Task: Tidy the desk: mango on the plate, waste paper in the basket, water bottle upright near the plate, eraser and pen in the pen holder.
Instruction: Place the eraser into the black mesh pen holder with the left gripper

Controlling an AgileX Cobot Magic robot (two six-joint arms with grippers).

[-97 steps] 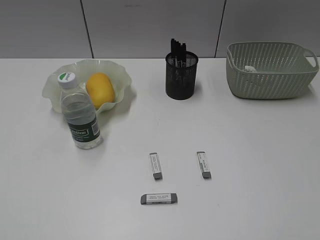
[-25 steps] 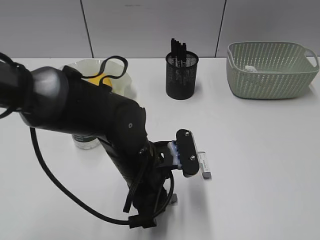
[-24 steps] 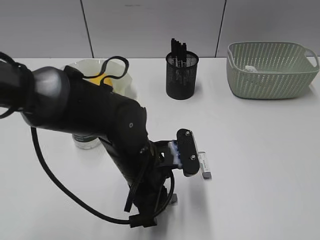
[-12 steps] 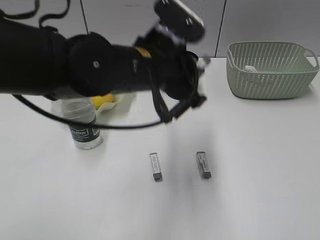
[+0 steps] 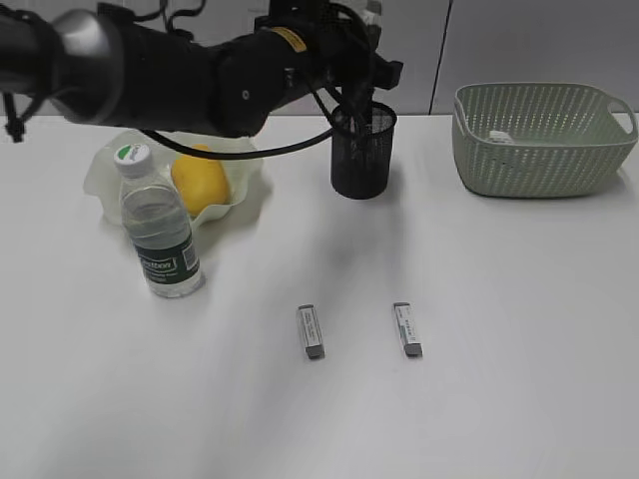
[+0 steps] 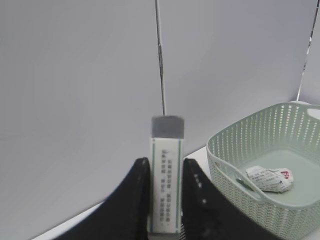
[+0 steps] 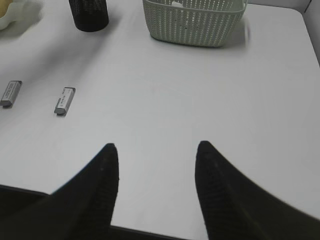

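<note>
The white eraser [image 6: 167,167] is hanging upright above the pen holder's opening [image 5: 377,120]. My left gripper should go on lowering the eraser until its lower end is inside, and then let go.
My left gripper [image 6: 165,161] is shut on a white, grey-tipped eraser [image 6: 166,175] and holds it upright. In the exterior view it [image 5: 369,25] hangs above the black mesh pen holder [image 5: 362,155], whose pens are mostly hidden by the arm. Two more erasers [image 5: 313,330] [image 5: 406,328] lie on the table. The mango [image 5: 200,178] sits on the pale wavy plate [image 5: 105,165]. The water bottle [image 5: 160,235] stands upright in front of the plate. My right gripper [image 7: 156,145] is open and empty, high above the table.
The green basket [image 5: 539,145] stands at the back right with waste paper [image 6: 270,177] inside. The right wrist view shows both table erasers [image 7: 10,93] [image 7: 65,100], the pen holder [image 7: 89,12] and the basket [image 7: 195,20]. A grey wall is behind.
My left arm took the front eraser off the table, lifted it and carried it back to above the pen holder. Two erasers are left on the table.
</note>
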